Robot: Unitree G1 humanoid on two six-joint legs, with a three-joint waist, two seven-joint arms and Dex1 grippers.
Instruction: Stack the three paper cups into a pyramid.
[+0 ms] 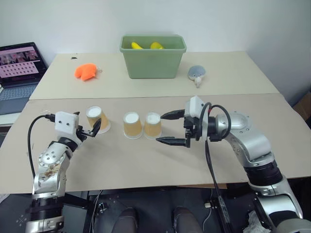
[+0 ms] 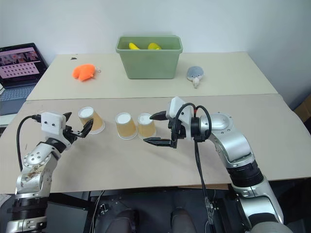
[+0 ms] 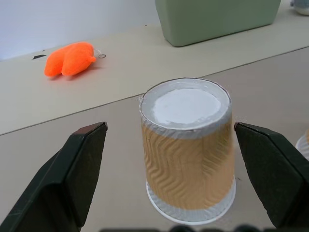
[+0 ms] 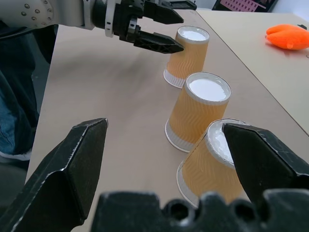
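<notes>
The lone cup stands between my left gripper's open fingers, clear of the paired cups, so that gripper should keep moving forward until its fingers close around it.
Three tan-orange paper cups stand upside down in a row on the table, none on another: a left cup, a middle cup and a right cup, the last two nearly touching. My left gripper is open and level, its fingers on either side of the left cup without touching it. My right gripper is open and points left, just to the right of the right cup, with nothing between its fingers.
A green bin with yellow things inside stands at the back centre. An orange plush toy lies back left, a small grey toy back right. A laptop sits off the table's left edge.
</notes>
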